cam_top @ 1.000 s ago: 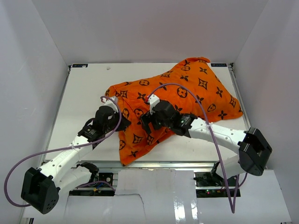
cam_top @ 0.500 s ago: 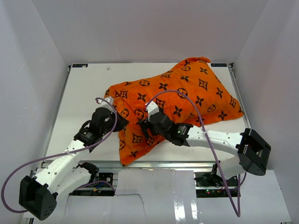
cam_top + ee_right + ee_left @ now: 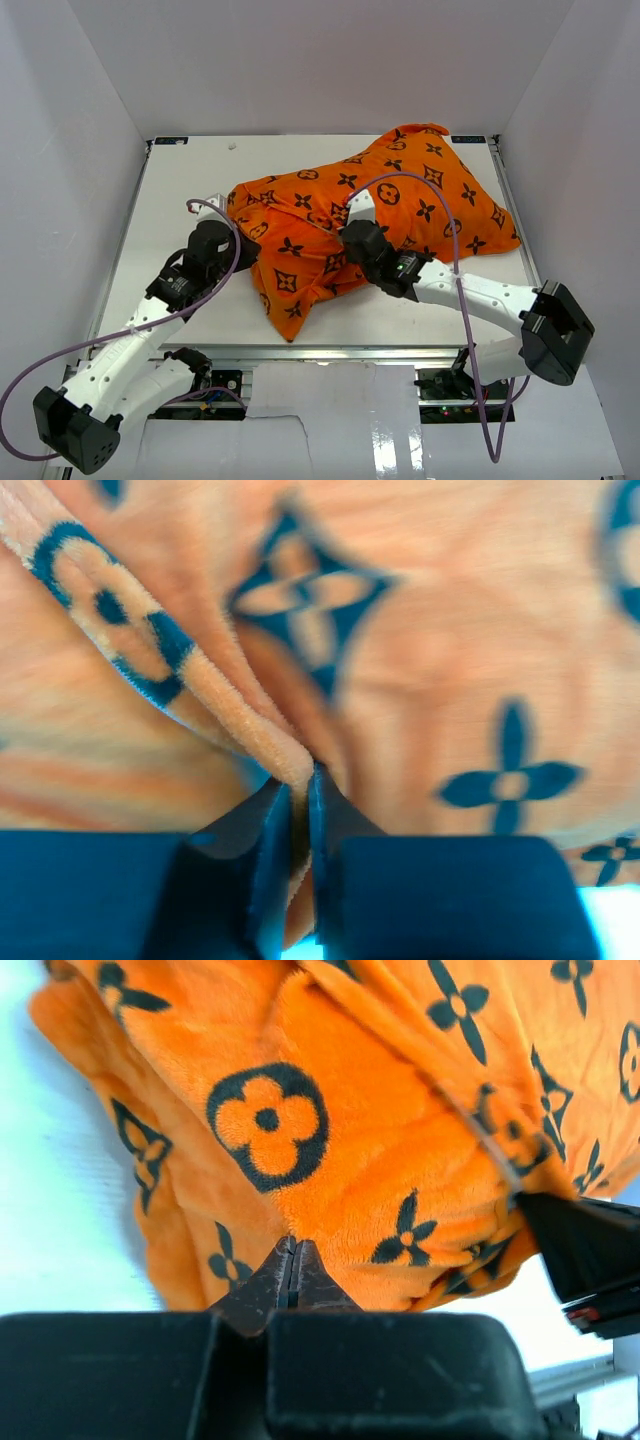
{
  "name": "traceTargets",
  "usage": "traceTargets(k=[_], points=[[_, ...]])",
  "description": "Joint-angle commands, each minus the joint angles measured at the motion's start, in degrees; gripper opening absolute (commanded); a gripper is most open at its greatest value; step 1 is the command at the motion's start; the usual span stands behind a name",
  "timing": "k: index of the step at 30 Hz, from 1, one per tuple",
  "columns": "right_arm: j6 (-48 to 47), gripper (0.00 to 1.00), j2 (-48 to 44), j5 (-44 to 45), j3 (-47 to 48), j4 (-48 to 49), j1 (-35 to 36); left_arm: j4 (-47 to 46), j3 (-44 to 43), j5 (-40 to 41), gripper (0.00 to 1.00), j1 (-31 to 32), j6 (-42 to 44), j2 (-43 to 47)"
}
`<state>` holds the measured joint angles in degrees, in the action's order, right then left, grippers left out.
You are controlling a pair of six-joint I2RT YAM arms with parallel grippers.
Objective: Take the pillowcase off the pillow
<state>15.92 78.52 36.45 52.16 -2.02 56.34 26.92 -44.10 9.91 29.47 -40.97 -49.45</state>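
Observation:
I should use my left gripper to grab the pillowcase's edge [image 3: 328, 235] beside my right gripper and pull the opening wide, because the pillowcase's opening [image 3: 309, 225] is shut with only my right gripper on its fold.
The orange pillowcase [image 3: 410, 195] with black motifs lies bunched across the table from the middle to the back right. The pillow is hidden inside it. My right gripper [image 3: 352, 225] sits on top of the cover near its middle. In the right wrist view it [image 3: 300, 780] is shut on a raised fold of the pillowcase [image 3: 450, 630]. My left gripper [image 3: 236, 236] is at the cover's left end. In the left wrist view it [image 3: 290, 1248] is shut, its tips pressed against the pillowcase [image 3: 350, 1110], with no fabric showing between the fingers.
The white table [image 3: 180, 190] is walled in by white panels on the left, back and right. The right arm's dark body [image 3: 590, 1250] shows at the right edge of the left wrist view. Purple cables loop over both arms.
The right gripper was open and has shut on a fold of the pillowcase, shifting right and back. The left arm slid slightly left. The cover's near flap has bunched and moved.

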Motion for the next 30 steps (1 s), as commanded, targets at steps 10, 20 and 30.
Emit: traceTargets(k=[10, 20, 30], points=[[1.74, 0.08, -2.15, -6.81, -1.1, 1.05, -5.27, 12.37, -6.79, 19.18, 0.0, -0.12, 0.54, -0.47], [2.45, 0.08, -1.71, -12.63, -2.59, 5.98, -4.31, 7.8, -15.57, -1.49, 0.64, 3.56, 5.55, -9.25], [3.06, 0.08, -2.58, -12.28, -3.91, 6.59, -4.04, 8.94, -27.17, 9.51, 0.74, 18.06, 0.9, -25.51]])
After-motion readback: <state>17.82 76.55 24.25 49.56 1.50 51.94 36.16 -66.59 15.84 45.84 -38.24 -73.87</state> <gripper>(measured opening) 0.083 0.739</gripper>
